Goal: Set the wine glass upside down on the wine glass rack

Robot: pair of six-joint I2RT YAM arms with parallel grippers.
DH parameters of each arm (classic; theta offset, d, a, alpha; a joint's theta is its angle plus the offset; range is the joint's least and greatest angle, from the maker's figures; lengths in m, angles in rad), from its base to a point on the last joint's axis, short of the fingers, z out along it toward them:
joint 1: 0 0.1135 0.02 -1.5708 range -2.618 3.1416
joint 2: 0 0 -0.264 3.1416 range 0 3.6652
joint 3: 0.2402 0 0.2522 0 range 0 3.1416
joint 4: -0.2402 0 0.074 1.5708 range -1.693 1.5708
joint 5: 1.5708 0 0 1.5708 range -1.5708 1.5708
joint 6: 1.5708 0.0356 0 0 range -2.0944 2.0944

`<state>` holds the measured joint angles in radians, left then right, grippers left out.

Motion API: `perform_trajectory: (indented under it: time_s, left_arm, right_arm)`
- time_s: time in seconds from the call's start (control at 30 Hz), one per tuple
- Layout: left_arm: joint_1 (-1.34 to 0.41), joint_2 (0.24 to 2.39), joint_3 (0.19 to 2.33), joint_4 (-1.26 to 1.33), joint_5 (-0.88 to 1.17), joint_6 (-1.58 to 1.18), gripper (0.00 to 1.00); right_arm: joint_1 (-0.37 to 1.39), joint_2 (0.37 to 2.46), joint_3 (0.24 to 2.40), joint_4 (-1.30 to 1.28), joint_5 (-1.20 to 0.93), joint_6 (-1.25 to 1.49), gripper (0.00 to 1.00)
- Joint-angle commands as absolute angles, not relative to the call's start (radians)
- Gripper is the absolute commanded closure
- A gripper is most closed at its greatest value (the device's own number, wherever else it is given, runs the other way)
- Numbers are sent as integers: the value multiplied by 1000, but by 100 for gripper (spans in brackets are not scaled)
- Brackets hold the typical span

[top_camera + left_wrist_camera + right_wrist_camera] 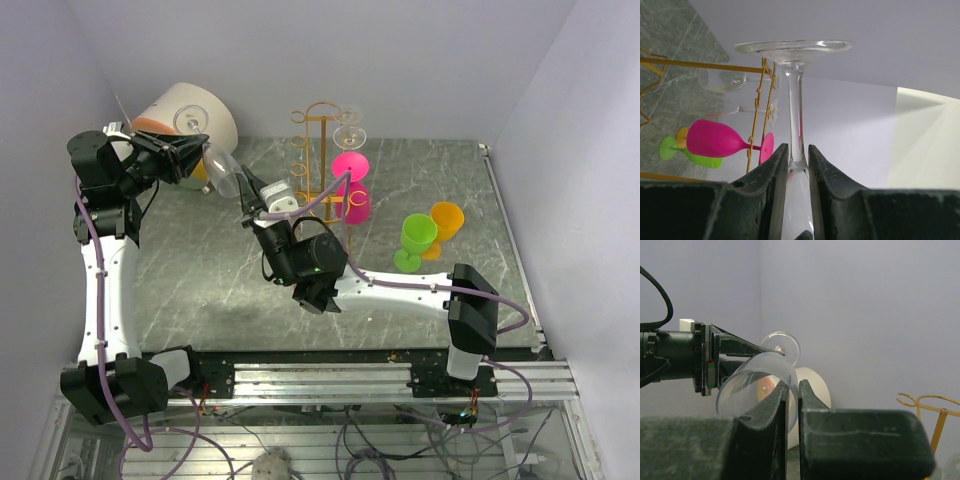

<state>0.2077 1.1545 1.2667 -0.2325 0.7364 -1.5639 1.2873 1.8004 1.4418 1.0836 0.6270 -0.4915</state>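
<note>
Next, my left gripper takes the stem closer to the wine glass's foot while my right gripper holds the wine glass's rim, because my left gripper is pinching where the wine glass's stem meets its bowl.
A clear wine glass is held in the air at the back left, tilted, its foot pointing away from the bowl. My left gripper is shut on it where the stem meets the bowl. My right gripper is shut on the bowl's rim, one finger inside and one outside. The bowl shows in the right wrist view. The golden wire wine glass rack stands to the right of both grippers and holds two clear glasses and a pink glass.
A large white round object lies at the back left, behind the held glass. A green glass and an orange glass stand on the table right of the rack. The rack also shows in the left wrist view.
</note>
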Motion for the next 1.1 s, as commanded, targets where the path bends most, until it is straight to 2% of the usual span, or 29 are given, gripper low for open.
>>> perform_trajectory:
  time_s: [0.0, 0.1, 0.17, 0.3, 0.43, 0.53, 1.07]
  left_arm:
    - [217, 1134, 1261, -198, 758, -1576, 68]
    - [219, 1133, 1259, -190, 763, -1584, 70]
    - [225, 1132, 1258, -185, 765, -1588, 76]
    - [229, 1134, 1248, -174, 768, -1595, 77]
    - [230, 1136, 1240, -173, 773, -1599, 56]
    - [230, 1135, 1242, -182, 764, -1589, 48]
    - [235, 1132, 1233, -175, 739, -1554, 74]
  right_arm:
    - [1302, 1798, 1449, 1119, 631, -494, 100]
    - [1317, 1810, 1445, 1130, 639, -521, 100]
    - [1327, 1819, 1440, 1140, 646, -538, 100]
    - [1345, 1822, 1408, 1178, 646, -558, 100]
    - [1349, 1806, 1360, 1211, 632, -548, 100]
    - [1350, 1800, 1346, 1225, 632, -548, 100]
    - [1356, 1778, 1331, 1249, 640, -560, 100]
